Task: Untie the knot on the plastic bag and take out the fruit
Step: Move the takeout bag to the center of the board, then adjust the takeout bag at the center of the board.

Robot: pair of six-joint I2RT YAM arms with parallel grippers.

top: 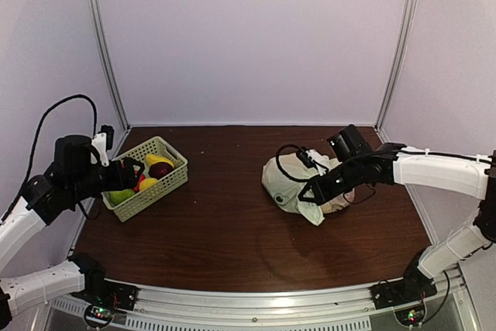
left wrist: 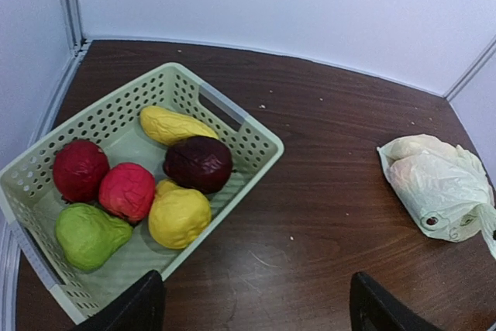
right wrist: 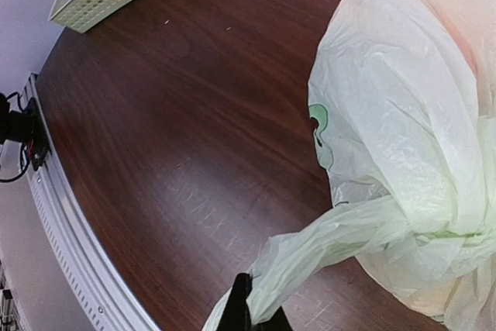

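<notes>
The robot's right gripper has the stretched handle [right wrist: 329, 249] in it, and the table's near middle [top: 260, 239] is clear. So the robot should go on dragging the bag there until both grippers get to it.
The plastic bag [top: 288, 180] lies bunched on the right of the table, pale and crinkly. A peach tint shows through its skin [right wrist: 457, 36]. My right gripper [right wrist: 260, 317] is shut on a stretched loop handle [right wrist: 349, 234] at the bag's near side; from above it is the right gripper [top: 308, 194]. I cannot make out the knot. Fruit lies in the basket: a long yellow piece [left wrist: 177, 125] and a round yellow one [left wrist: 178, 217]. My left gripper [left wrist: 256, 317] hangs open over the basket's near corner, nothing between its fingers [left wrist: 139, 308].
The pale green slotted basket [left wrist: 248, 133] stands at the left by the wall and also holds a dark plum [left wrist: 198, 163], two red fruits [left wrist: 80, 170] and a green pear [left wrist: 89, 234]. Bare brown table [top: 232, 230] separates basket and bag.
</notes>
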